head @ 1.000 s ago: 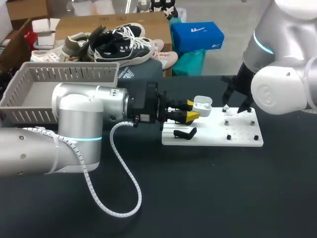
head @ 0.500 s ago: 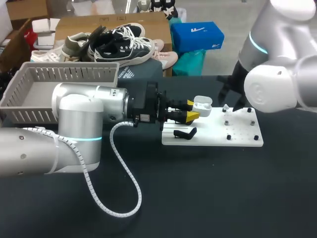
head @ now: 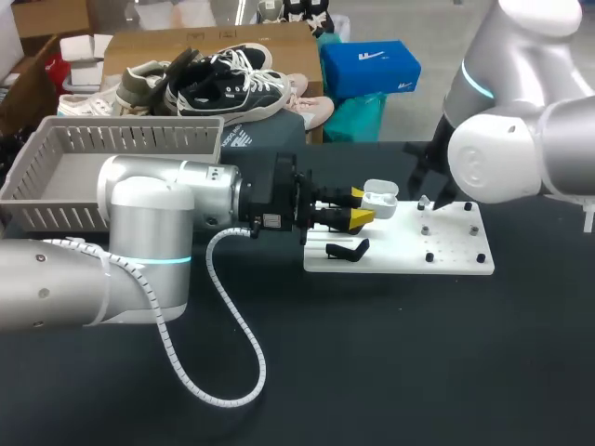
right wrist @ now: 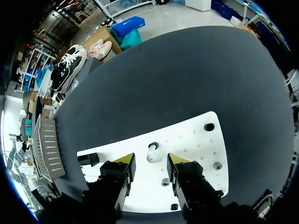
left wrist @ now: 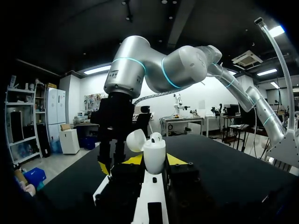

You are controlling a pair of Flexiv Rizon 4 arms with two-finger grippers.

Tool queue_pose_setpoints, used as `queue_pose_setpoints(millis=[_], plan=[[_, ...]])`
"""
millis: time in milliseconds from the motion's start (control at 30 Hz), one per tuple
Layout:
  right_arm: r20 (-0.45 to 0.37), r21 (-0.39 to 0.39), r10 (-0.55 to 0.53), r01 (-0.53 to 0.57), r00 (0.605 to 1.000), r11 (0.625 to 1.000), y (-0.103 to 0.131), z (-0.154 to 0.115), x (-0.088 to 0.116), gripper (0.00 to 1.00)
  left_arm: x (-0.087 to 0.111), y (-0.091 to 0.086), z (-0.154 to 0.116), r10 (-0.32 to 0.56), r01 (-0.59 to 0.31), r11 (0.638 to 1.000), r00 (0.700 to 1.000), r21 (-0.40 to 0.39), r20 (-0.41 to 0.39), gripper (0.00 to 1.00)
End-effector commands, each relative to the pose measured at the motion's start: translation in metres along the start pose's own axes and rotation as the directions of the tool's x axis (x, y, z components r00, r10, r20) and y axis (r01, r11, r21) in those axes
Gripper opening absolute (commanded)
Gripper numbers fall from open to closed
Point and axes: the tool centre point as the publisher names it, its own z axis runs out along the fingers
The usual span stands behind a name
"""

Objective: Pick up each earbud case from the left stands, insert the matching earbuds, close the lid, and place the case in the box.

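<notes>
A short black peg (right wrist: 153,145) can be seen at the end of the white earbud, so the earbud (head: 424,201) will come off when I lift and the peg will stay in the board.
My left gripper (head: 361,208) holds a white earbud case (head: 379,198) level over the near-left part of the white board (head: 400,253), fingers shut on its body. In the left wrist view the case (left wrist: 154,157) stands with its lid (left wrist: 135,140) open and one earbud (left wrist: 156,136) seated in it. My right gripper (right wrist: 150,161) hangs open over the board (right wrist: 196,144), a white earbud (right wrist: 153,154) standing on the board between its yellow fingertips, apart from both. In the head view the right gripper (head: 429,186) is mostly hidden by its arm.
A black stand (head: 349,249) lies on the board's left part. Small black pegs (head: 429,255) dot its right part. A grey slatted basket (head: 112,158) sits at the table's far left. A white cable (head: 232,353) loops over the dark tabletop by my left arm.
My right arm has shifted a little to the left above the board's far edge and its fingers have narrowed slightly. The left arm and the case have kept still.
</notes>
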Motion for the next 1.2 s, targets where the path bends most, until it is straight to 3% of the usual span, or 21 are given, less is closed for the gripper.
queue_pose_setpoints(millis=[33,500,1200], plan=[[-0.004,0.001,0.002,-0.002,1.000,1.000,-0.0016,0.0014,-0.0008,0.40,0.0000,-0.0007,0.0005,0.001,-0.001,1.000,1.000,-0.004,0.000,0.00],[-0.008,0.007,0.005,-0.005,1.000,1.000,-0.0031,0.0042,0.0001,0.37,0.0000,-0.0007,0.0005,0.001,-0.001,1.000,1.000,-0.004,0.000,0.00],[-0.010,0.019,-0.011,0.011,1.000,1.000,-0.0025,0.0078,-0.0053,0.25,0.0000,-0.0007,0.0005,0.001,-0.001,1.000,1.000,-0.004,0.000,0.00]])
